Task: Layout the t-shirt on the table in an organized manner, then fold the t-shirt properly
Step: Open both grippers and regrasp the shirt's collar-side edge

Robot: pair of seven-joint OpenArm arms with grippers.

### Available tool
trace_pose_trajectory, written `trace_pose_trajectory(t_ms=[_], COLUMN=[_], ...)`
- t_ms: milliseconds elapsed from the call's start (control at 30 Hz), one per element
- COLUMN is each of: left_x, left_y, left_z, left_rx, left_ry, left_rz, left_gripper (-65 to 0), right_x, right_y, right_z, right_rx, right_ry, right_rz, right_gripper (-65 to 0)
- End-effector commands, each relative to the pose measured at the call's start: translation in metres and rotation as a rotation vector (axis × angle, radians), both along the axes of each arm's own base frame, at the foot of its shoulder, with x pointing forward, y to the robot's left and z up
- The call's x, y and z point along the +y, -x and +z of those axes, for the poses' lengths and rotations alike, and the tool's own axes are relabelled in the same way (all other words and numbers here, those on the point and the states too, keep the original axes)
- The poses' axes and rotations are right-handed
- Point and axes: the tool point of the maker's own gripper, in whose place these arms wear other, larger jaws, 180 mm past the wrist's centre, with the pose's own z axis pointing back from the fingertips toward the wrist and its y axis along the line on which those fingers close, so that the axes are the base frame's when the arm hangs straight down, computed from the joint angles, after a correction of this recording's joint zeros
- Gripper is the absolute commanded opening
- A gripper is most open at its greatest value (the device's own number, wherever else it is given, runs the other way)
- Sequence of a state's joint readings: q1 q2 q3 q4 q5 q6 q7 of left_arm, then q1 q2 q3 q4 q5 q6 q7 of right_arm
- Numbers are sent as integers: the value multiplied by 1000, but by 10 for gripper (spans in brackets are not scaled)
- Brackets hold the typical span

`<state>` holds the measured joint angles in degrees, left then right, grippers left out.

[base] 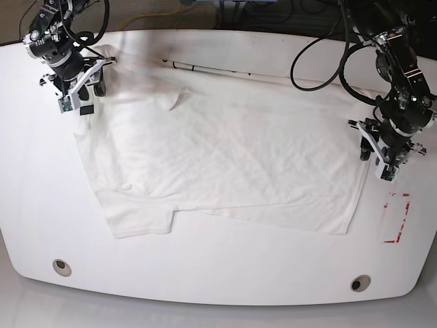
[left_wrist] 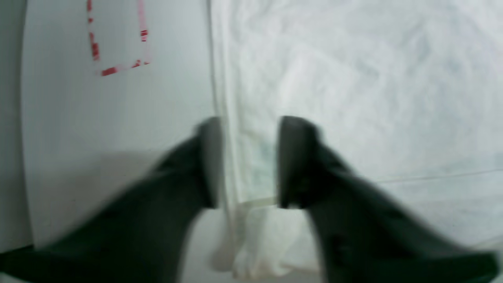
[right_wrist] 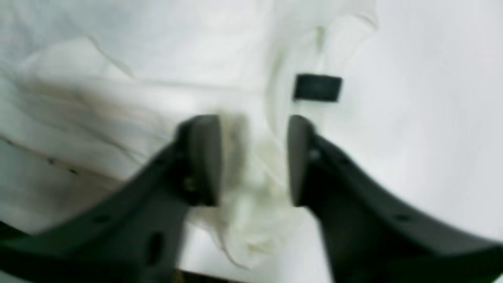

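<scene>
My left gripper is above the t-shirt's side edge, ahead of the t-shirt's rumpled near corner, so next I move back to grab that corner and pull the t-shirt straight.
The white t-shirt lies spread flat, plain side up, across the middle of the table. My left gripper hovers empty above its right edge. In the left wrist view the left gripper hovers well above the edge of the t-shirt, jaws narrowly apart, the edge showing between them. My right gripper hovers empty above the shirt's far left corner. In the right wrist view the right gripper hovers above the t-shirt with nothing between its jaws, which still show a gap.
A red dashed mark sits just past the shirt's right edge, also the red dashed mark in the left wrist view. Two grommet holes lie near the front edge. A small black rectangle lies on the cloth, near its left edge. A thin cable runs along the back.
</scene>
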<state>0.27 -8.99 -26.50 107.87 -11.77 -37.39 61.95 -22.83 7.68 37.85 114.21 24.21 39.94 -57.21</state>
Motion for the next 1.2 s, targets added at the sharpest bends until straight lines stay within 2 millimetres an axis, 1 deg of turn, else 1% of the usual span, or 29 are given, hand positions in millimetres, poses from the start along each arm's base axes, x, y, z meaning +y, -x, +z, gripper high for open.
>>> trace_pose_trajectory(t_ms=[0,33,100,267,400,500,600,700,833,967,1067,1167], left_x=[1,0,0,2,3,3,2,2,4,2,2,2], left_y=[1,3,6,19,23,29,32,36,38,37,34,29], left_z=[4,0,-4,-29,-45,-58,-71,-81,-86,-84,-75,-63], left_rx=[-19,-10,3,76,107,114,120,148,163,153,130,96], left_ry=[-3,3,5,31,59,88,121,138,141,147,131,113], left_rz=[-1,3,4,15,21,21,24,28,33,28,23,12], left_gripper=[-574,-612,-644,-646,-647,-647,-647,-647,-647,-647,-646,-644], right_x=[0,4,12,32,46,49,47,46,45,46,45,46], right_y=[-8,-11,-14,-18,-17,-15,-8,-8,-9,-7,-9,-13], right_z=[9,8,6,0,-7,-15,-32,-37,-40,-41,-36,-25], right_rx=[-42,-47,-45,-34,-16,9,54,46,41,46,29,1], right_ry=[-1,-8,-23,-51,-76,-95,-122,-145,-158,-159,-149,-128], right_rz=[5,10,26,86,119,122,103,89,80,81,84,97], right_gripper=[-531,-566,-602,-609,-609,-609,-609,-609,-609,-609,-609,-595])
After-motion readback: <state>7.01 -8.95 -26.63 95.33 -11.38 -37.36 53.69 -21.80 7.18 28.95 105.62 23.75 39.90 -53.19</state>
